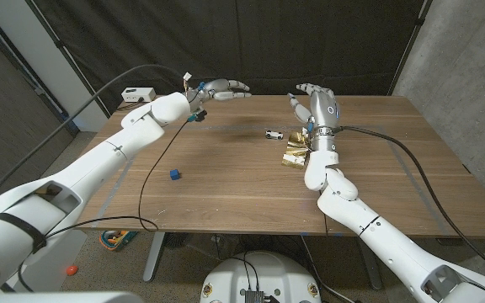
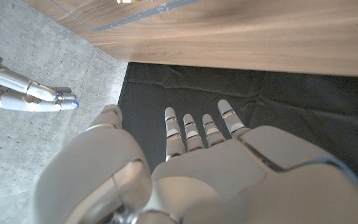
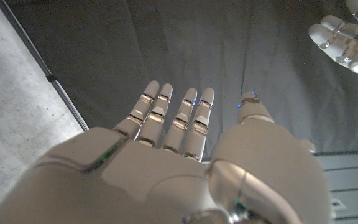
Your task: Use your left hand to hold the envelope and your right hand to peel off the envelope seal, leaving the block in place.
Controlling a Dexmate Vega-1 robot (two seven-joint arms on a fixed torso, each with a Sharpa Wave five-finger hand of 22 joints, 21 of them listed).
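Observation:
The crumpled gold envelope [image 1: 295,150] has uneven bright creases [image 1: 294,158] running across it, so it will stay wavy and bent when I pick it up by an edge.
A shiny gold envelope [image 1: 294,154] lies crumpled on the wooden table [image 1: 226,185], right of centre, partly behind my right forearm. A small blue block [image 1: 175,174] sits alone on the table left of centre. My right hand [image 1: 317,99] is raised above the far part of the table beyond the envelope, fingers spread, holding nothing; it shows again as my right hand [image 3: 179,155]. My left hand [image 1: 223,88] hovers over the far edge, fingers stretched out and empty, also seen as my left hand [image 2: 216,168]. Neither hand touches the envelope.
A small white object [image 1: 274,134] lies just left of the envelope. A white box [image 1: 138,94] stands at the table's far left corner. A dark curtain [image 1: 310,42] hangs behind the table. Cables run along both arms.

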